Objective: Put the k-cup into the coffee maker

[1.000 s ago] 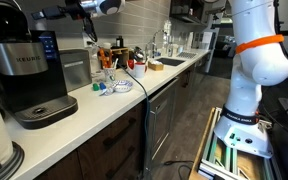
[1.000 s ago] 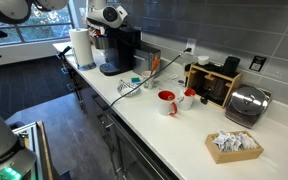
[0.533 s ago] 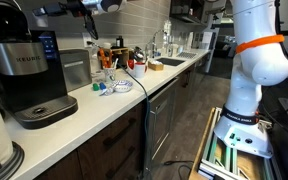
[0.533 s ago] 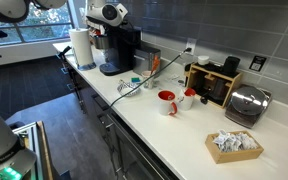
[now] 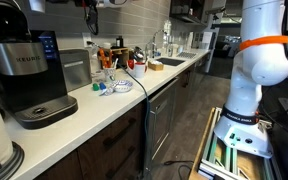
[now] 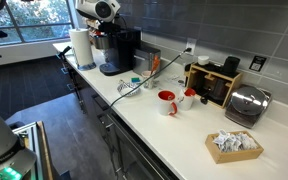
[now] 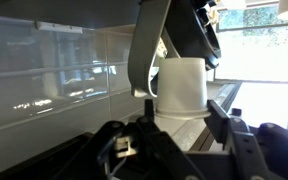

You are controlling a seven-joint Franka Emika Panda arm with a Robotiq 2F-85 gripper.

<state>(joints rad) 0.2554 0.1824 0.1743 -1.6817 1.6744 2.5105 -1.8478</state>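
Observation:
The coffee maker's raised handle (image 7: 145,52) is against the k-cup's side, so I should back my gripper off and swing around to the open lid before lowering the k-cup.
In the wrist view my gripper (image 7: 182,108) is shut on a white k-cup (image 7: 181,85), one finger on each side of it. The raised lid and handle of the black coffee maker (image 7: 179,35) stand just beyond the cup. In both exterior views the coffee maker (image 5: 24,70) (image 6: 119,50) stands at the end of the white counter, with a silver band, a blue-lit display and a flat drip tray. My gripper (image 6: 105,30) hangs close above and beside its top; in an exterior view it shows only at the top edge (image 5: 90,6). The k-cup is too small to see there.
A brushed-steel box (image 5: 76,68) stands beside the brewer. A paper towel roll (image 6: 80,47), a red mug (image 6: 167,101), a wooden rack (image 6: 212,82), a jar (image 6: 246,104) and a basket of packets (image 6: 234,144) stand on the counter. A cable (image 6: 134,88) crosses it.
My wrist has moved up and slightly sideways above the coffee maker. The counter objects have not moved.

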